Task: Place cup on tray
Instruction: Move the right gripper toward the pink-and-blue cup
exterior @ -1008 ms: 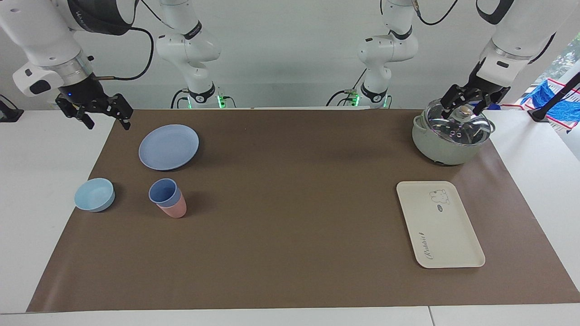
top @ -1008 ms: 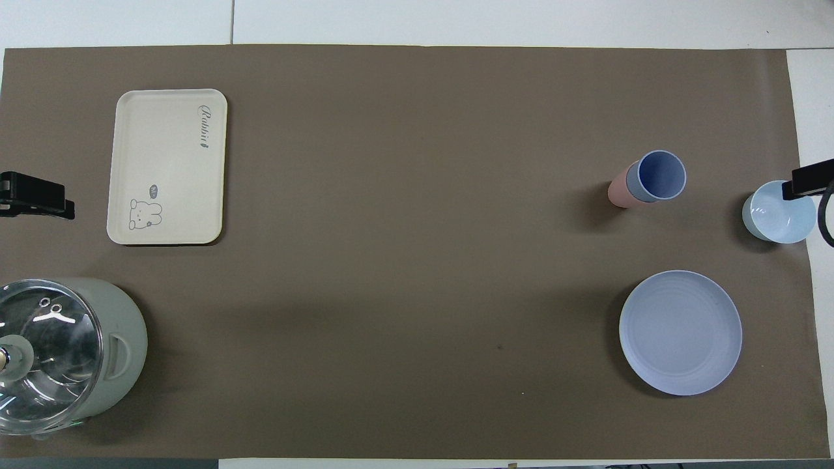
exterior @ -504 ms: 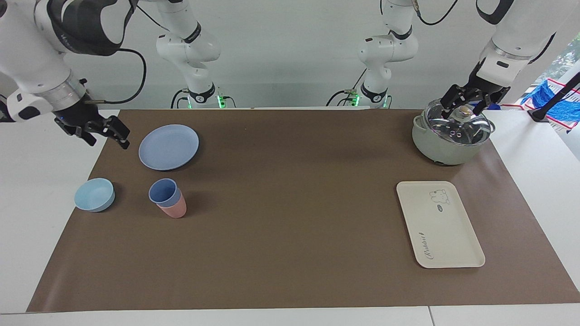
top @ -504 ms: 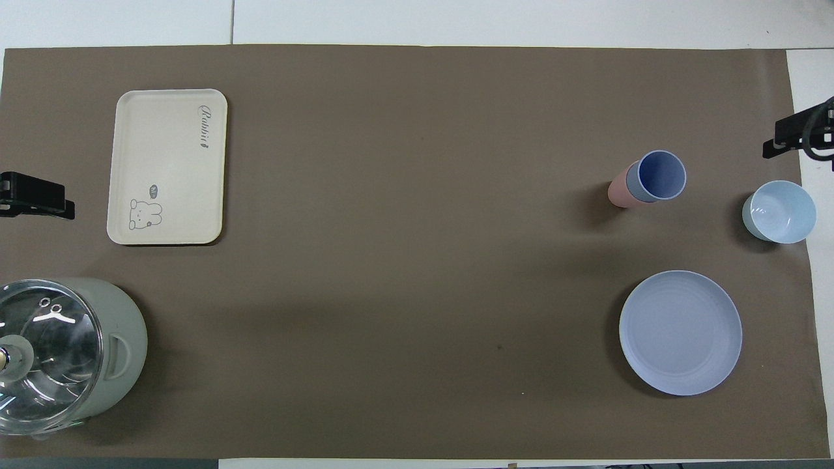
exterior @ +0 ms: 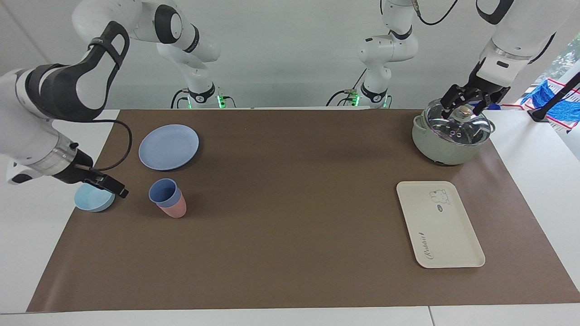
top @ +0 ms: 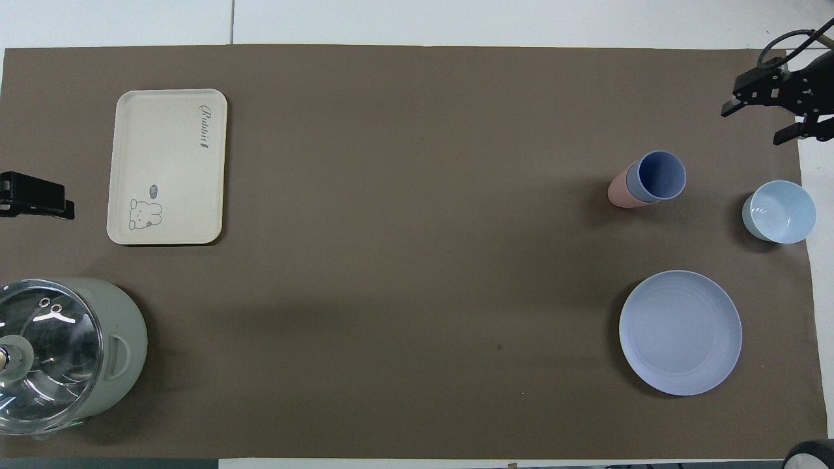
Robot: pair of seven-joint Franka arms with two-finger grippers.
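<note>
My right gripper should now move in until its open fingers, now facing the periwinkle-blue cup (top: 657,175) across clear mat (top: 708,144), are on either side of the cup, then close.
The periwinkle-blue cup (exterior: 162,190) (top: 662,174) stands nested in a pink cup (exterior: 175,209) (top: 618,191) at the right arm's end of the brown mat. The cream tray (exterior: 439,224) (top: 167,166) with the bear drawing lies bare at the left arm's end. My right gripper (exterior: 113,186) (top: 759,122) is open and empty, in the air over the mat's edge by the light-blue bowl (exterior: 90,200) (top: 779,212), apart from the cup. My left gripper (exterior: 466,103) (top: 36,195) waits open over the pot's lid.
A round blue plate (exterior: 168,146) (top: 680,332) lies nearer to the robots than the cups. A grey-green pot (exterior: 446,136) (top: 71,355) with a glass lid stands nearer to the robots than the tray.
My right arm has swung down and away from the robots, from beside the light-blue bowl to just past it. The left arm and all objects have not moved.
</note>
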